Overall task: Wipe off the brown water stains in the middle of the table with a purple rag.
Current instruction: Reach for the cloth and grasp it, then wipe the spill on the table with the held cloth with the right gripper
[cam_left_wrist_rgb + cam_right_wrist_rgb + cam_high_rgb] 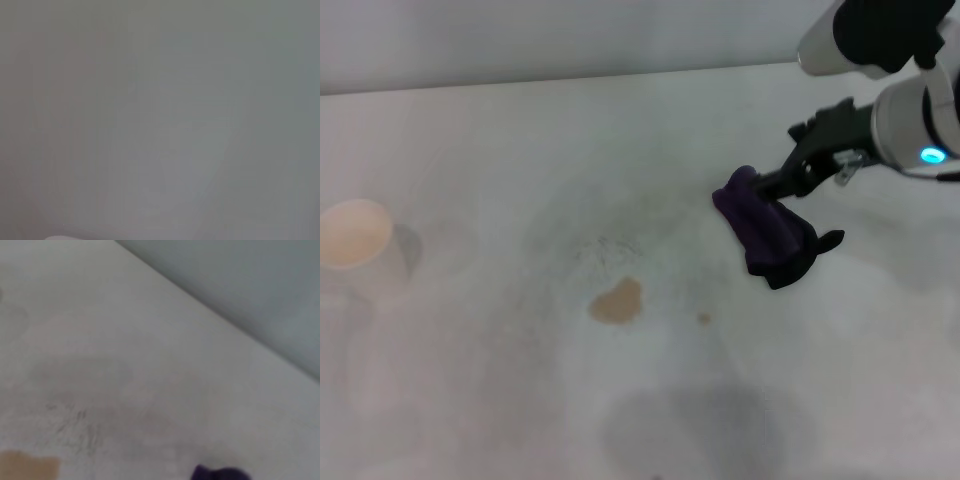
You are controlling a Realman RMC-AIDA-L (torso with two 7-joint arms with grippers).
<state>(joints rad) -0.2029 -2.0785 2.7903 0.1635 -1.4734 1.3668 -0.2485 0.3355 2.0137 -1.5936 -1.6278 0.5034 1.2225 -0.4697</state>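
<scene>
The purple rag (752, 208) lies bunched up next to my right gripper's open fingers. I should move down next toward the rag's middle (769, 229) until the fingers close on it.
The brown water stains show as a tan blotch (617, 301) with a tiny brown dot (704, 318) to its right, in the middle of the white table (500, 150). The dark purple rag (763, 232) lies in a lumpy bundle to the upper right of the blotch. My right gripper (772, 186) is open by the rag's top, and the arm reaches in from the upper right. In the right wrist view the blotch (29, 468) and a bit of the rag (220, 473) sit along one edge. The left gripper is out of view.
A white paper cup (357, 246) stands near the table's left edge. A faint grey speckled smudge (605, 250) lies just behind the blotch. The table's far edge meets a grey wall (570, 35). The left wrist view shows only a plain grey surface.
</scene>
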